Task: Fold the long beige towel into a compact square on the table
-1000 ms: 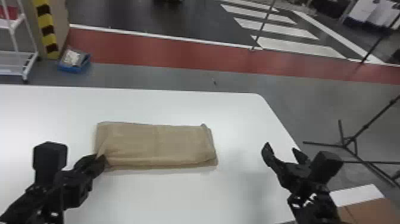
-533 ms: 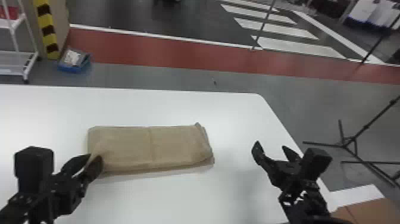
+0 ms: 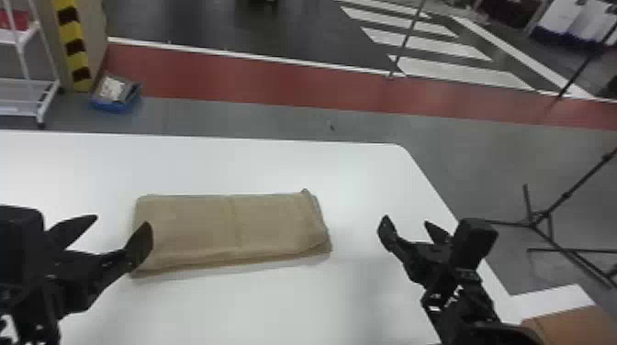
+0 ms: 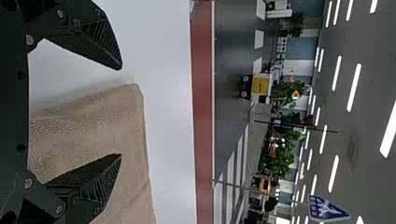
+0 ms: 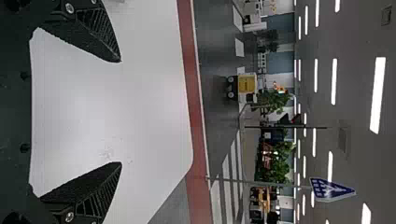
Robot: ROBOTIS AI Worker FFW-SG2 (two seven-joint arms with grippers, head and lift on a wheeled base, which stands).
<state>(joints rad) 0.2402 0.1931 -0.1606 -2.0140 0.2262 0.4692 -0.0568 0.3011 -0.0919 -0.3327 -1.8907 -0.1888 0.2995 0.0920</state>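
A crease (image 3: 236, 223) runs across the middle of the beige towel, so the towel's end (image 3: 151, 229) will fold over at that line and stay stacked when the robot carries it across.
The beige towel (image 3: 229, 229) lies on the white table as a flat, folded, long rectangle, with a crease across its middle and a small raised corner at its far right. My left gripper (image 3: 121, 225) stands open at the towel's left end, one finger overlapping that edge in the head view. In the left wrist view the open left gripper (image 4: 121, 112) has one finger over the towel (image 4: 102, 126) and the other beyond its edge. My right gripper (image 3: 408, 222) is open right of the towel, apart from it; in the right wrist view the right gripper (image 5: 121, 112) holds nothing.
The table's (image 3: 206, 160) right edge runs close beside my right arm. A brown box (image 3: 569, 325) stands at the lower right, and a black tripod (image 3: 546, 218) is on the floor to the right. A white rack (image 3: 27, 96) and a blue tray (image 3: 114, 94) are beyond the table at the left.
My left gripper has opened and let go of the towel's near left corner, moving left. The towel has shifted slightly left and lies flat. My right gripper has moved slightly left.
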